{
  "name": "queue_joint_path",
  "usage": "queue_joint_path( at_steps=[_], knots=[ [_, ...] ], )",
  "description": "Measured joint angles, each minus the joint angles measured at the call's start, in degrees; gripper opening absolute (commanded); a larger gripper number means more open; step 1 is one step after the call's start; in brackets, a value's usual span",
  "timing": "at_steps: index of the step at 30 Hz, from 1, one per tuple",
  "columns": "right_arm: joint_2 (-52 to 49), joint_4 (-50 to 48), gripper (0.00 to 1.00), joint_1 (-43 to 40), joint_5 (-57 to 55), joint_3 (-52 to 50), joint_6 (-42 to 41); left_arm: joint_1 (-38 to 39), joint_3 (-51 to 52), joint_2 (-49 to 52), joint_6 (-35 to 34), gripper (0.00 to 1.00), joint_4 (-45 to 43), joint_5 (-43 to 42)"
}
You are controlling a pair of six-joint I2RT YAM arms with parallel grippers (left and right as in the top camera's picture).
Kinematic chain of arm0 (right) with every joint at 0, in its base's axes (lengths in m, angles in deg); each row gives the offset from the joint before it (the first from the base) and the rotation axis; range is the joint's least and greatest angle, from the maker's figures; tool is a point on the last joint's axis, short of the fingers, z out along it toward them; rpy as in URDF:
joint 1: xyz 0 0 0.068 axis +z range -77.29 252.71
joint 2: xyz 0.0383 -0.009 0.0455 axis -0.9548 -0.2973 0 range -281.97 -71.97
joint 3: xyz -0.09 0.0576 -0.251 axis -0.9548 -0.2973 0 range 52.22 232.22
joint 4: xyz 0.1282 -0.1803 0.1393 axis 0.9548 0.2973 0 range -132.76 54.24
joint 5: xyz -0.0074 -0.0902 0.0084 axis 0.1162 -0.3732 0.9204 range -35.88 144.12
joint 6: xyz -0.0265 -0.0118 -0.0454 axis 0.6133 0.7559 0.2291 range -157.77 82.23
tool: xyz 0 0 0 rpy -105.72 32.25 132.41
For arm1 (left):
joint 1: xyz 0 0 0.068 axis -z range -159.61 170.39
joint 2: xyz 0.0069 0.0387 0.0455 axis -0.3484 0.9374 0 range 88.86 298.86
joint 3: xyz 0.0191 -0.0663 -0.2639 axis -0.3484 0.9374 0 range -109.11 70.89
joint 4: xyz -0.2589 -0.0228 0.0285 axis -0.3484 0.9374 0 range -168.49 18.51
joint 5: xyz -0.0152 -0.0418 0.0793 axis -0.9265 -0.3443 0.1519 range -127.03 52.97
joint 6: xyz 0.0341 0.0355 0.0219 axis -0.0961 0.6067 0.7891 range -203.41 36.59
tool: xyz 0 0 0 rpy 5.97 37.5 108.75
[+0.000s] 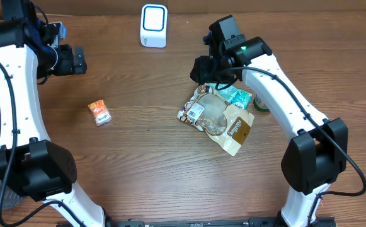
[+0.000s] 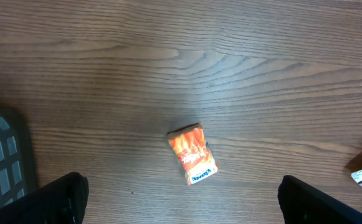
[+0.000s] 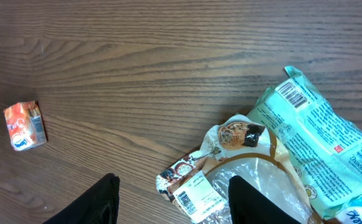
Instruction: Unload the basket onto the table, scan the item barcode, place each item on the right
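The orange carton [image 1: 99,112] lies far from my right gripper, so I should shift it toward the snack bag with my left gripper for my right one to take.
A white barcode scanner [image 1: 154,25] stands at the table's far edge. A clear-and-brown snack bag [image 1: 223,123] lies at centre right, its white barcode label [image 3: 196,198] facing up at the left corner. My right gripper [image 1: 203,70] hovers over that corner, open; in the right wrist view the gripper [image 3: 174,205] straddles the label without pinching it. A teal packet [image 3: 321,143] with a printed barcode lies beside the bag. A small orange carton [image 2: 193,154] sits alone at the left. My left gripper [image 1: 75,60] is open and empty, high above the carton.
A green round item [image 1: 262,104] peeks out behind the teal packet by the right arm. A grey mesh basket [image 2: 0,155] stands off the left side. Bare wooden table [image 1: 151,151] stretches between the orange carton and the bag pile.
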Motion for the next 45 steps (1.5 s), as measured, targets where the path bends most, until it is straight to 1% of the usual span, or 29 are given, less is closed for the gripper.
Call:
queue_joint_path(
  at_steps=[3, 6, 7, 8, 9, 10, 11, 12, 15, 17, 18, 22, 28, 33, 38, 41, 45],
  knots=[
    [0.0, 0.35, 0.54, 0.0, -0.02, 0.0, -0.13, 0.0, 0.04, 0.0, -0.35, 1.0, -2.86, -0.09],
    [0.0, 0.61, 0.55, 0.0, -0.02, 0.0, -0.13, 0.0, 0.04, 0.0, -3.48, 1.0, -3.52, -1.4],
    [0.0, 0.63, 0.55, -0.02, -0.04, 0.0, -0.13, 0.0, 0.04, 0.0, -4.5, 0.88, -3.08, -2.21],
    [0.0, 0.61, 0.55, 0.0, -0.02, 0.0, -0.11, 0.0, 0.04, 0.0, -5.29, 0.7, -2.84, -3.23],
    [0.0, 0.61, 0.55, 0.0, -0.04, 0.0, -0.09, 0.0, 0.04, 0.0, -5.55, 0.49, -2.69, -4.09],
    [0.0, 0.66, 0.56, 0.0, -0.04, 0.0, -0.13, 0.0, 0.04, 0.0, -6.08, 0.35, -2.36, -4.74],
    [0.0, 0.63, 0.57, -0.02, -0.07, 0.0, -0.13, 0.0, 0.04, 0.0, -6.43, 0.27, -1.77, -5.11],
    [0.0, 0.63, 0.58, 0.0, -0.04, 0.0, -0.13, 0.0, 0.04, 0.0, -7.67, 0.04, -1.03, -4.85],
    [0.0, 0.68, 0.58, 0.0, -0.07, 0.0, -0.11, 0.02, 0.96, 0.0, -14.05, 0.04, 0.66, 0.15],
    [0.0, 0.7, 0.58, 0.0, -0.07, 0.0, -0.11, 0.0, 4.07, 0.0, -19.69, 0.04, -0.04, 5.31],
    [0.0, 0.7, 0.58, 0.0, -0.09, 0.0, -0.09, 0.0, 5.07, 0.0, -20.79, 0.04, -0.48, 6.36],
    [0.0, 0.7, 0.59, 0.0, -0.63, 0.0, -0.11, 0.0, 15.69, 0.02, -25.77, 0.04, -8.37, 10.97],
    [0.0, 0.74, 0.59, 0.0, -1.44, 0.0, -0.11, 0.0, 29.33, 0.07, -27.91, 0.04, -20.24, 13.16],
    [0.0, 0.74, 0.59, 0.0, -1.57, 0.0, -0.13, 0.02, 35.43, 0.07, -28.63, 0.04, -25.09, 13.6],
    [0.0, 0.76, 0.59, 0.0, -1.57, 0.02, -0.11, 0.9, 42.16, 0.07, -28.89, 0.04, -32.57, 12.9],
    [0.0, 0.72, 0.59, 0.0, -1.57, 0.0, -0.11, 3.06, 46.16, 0.07, -29.14, 0.04, -37.51, 12.37],
    [0.0, 0.76, 0.59, 0.0, -1.55, 0.0, -0.11, 8.28, 48.06, -0.63, -30.97, 0.04, -43.04, 11.91]
  ],
)
